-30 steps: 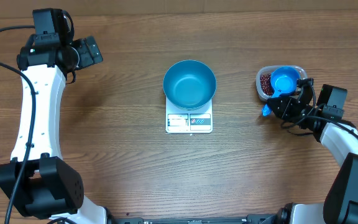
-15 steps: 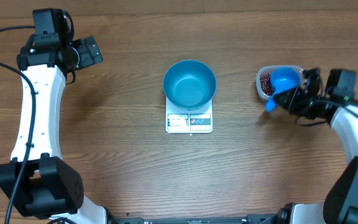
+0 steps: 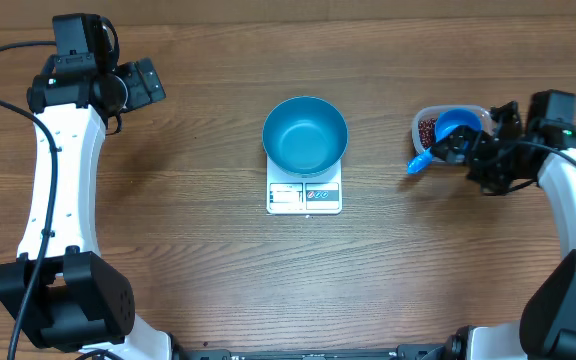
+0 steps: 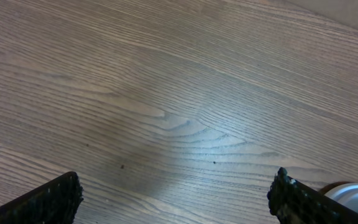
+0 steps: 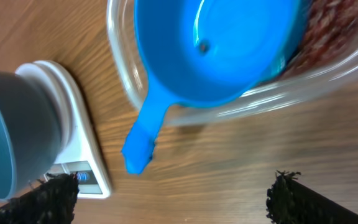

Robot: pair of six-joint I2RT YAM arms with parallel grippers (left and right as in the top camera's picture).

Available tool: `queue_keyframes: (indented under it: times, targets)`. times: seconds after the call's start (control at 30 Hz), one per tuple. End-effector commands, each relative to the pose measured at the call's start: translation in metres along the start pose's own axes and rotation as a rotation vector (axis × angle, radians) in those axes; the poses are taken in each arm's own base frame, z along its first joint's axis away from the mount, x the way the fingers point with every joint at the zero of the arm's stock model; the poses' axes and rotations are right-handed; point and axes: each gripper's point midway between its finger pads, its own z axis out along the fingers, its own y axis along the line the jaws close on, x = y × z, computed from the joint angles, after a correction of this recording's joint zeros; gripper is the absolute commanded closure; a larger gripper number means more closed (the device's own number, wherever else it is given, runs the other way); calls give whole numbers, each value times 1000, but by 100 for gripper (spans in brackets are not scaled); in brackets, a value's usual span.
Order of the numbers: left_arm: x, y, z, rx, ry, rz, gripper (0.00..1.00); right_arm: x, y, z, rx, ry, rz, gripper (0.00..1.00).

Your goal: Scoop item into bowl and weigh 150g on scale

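Note:
The scoop's handle (image 3: 424,159) sticks out past the tub's rim toward the right gripper's open fingers, so the robot should keep lowering them until they straddle the handle's tip (image 3: 414,166) and then close them.
The bright blue bowl (image 3: 304,133) stands empty on the white scale (image 3: 304,196) at the table's middle. It also shows at the left of the right wrist view as the bowl (image 5: 5,137) on the scale (image 5: 73,124). Dark red-brown beans (image 3: 427,130) lie in a clear tub (image 3: 417,142) at the right. A small blue scoop (image 5: 210,50) rests in the tub, its handle (image 5: 143,140) sticking out over the rim. My right gripper (image 5: 176,199) is open just behind the handle and holds nothing. My left gripper (image 3: 146,83) hangs open at the far left over bare wood.
The tub's clear rim (image 5: 185,115) lies between the scoop and my right fingers (image 5: 51,199). The left wrist view shows only wood grain between the left fingers (image 4: 55,199). Brown wooden table (image 3: 198,250) surrounds the scale.
My right gripper has opened and let go of the scoop, which now rests in the tub with its handle tipped out. The left arm has not moved.

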Motion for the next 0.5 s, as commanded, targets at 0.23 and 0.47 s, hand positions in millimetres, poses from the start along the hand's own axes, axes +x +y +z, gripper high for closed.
queue_keyframes:
  times: [0.23, 0.47]
  targets:
    - [0, -3, 2, 12, 4, -1, 0, 16, 11, 67, -51, -83, 176, 1]
    - [0, -3, 2, 12, 4, -1, 0, 4, 18, 68, -91, -137, 136, 16]
